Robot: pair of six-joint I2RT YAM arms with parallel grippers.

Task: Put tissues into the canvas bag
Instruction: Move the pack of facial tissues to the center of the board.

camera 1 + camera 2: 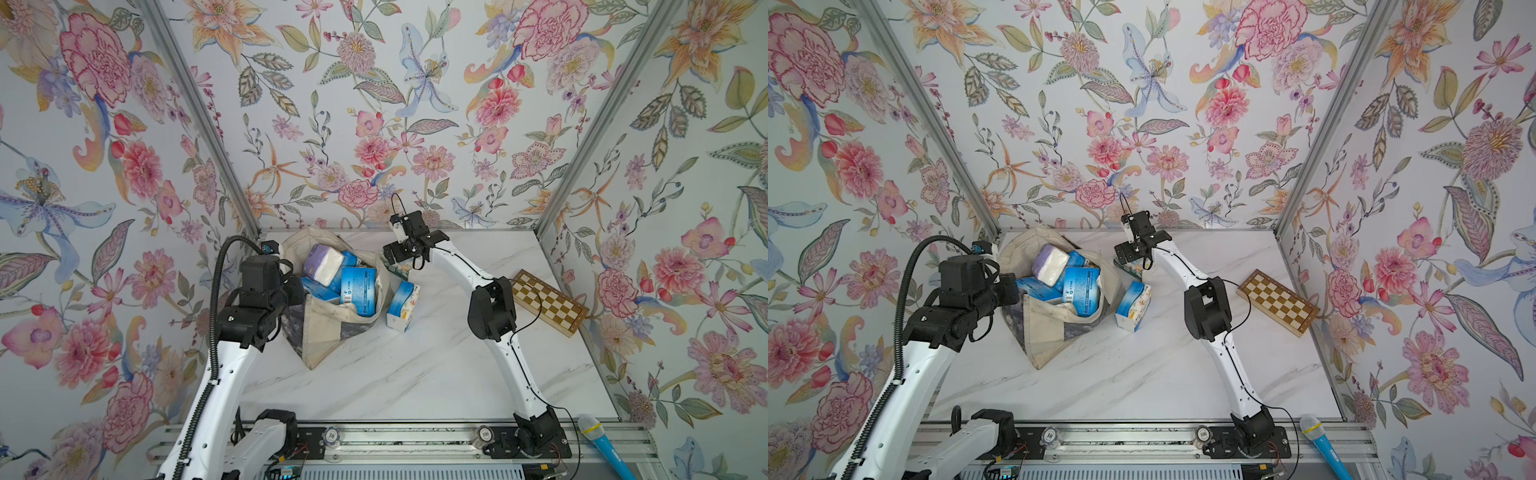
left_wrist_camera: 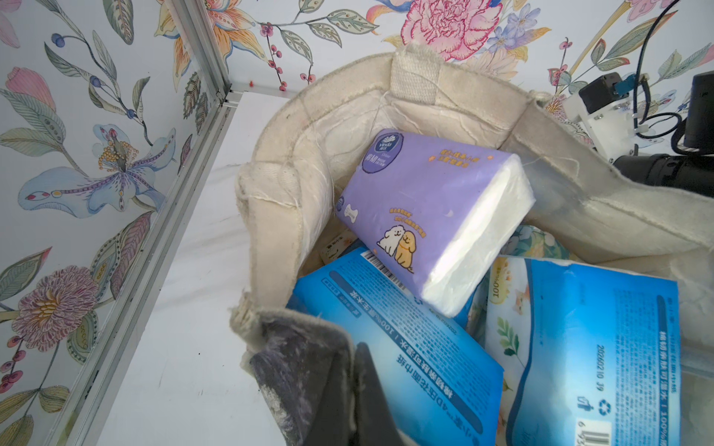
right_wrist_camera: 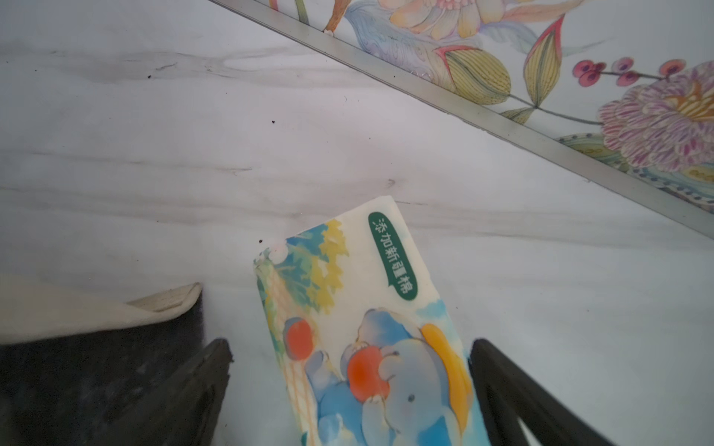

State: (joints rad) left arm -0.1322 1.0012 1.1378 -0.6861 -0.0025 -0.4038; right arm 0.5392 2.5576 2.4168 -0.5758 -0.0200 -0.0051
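The robot's right hand should first pull the elephant-print pack [image 1: 398,271] clear into the open space [image 1: 446,296] and then lift it, because the pack lies close against the canvas bag's side.
The cream canvas bag [image 1: 322,345] [image 1: 1044,340] lies open at the back left of the table. Inside it sit a lavender tissue pack [image 1: 322,264] [image 2: 432,216] and several blue ones [image 1: 357,291] [image 2: 405,347]. My left gripper [image 2: 349,386] [image 1: 297,291] is shut on the bag's near rim, at its dark printed panel. Another blue pack [image 1: 402,305] [image 1: 1133,305] stands on the table just right of the bag. An elephant-print pack [image 3: 371,328] lies flat by the bag's far right side. My right gripper [image 3: 349,347] [image 1: 397,262] is open just above it, one finger on each side, not touching.
A wooden chessboard [image 1: 550,301] [image 1: 1278,302] lies against the right wall. A blue microphone [image 1: 598,440] rests on the front rail at the right. The back wall's metal strip [image 3: 463,104] runs close behind the elephant pack. The bag's cream edge [image 3: 162,305] sits beside one right finger.
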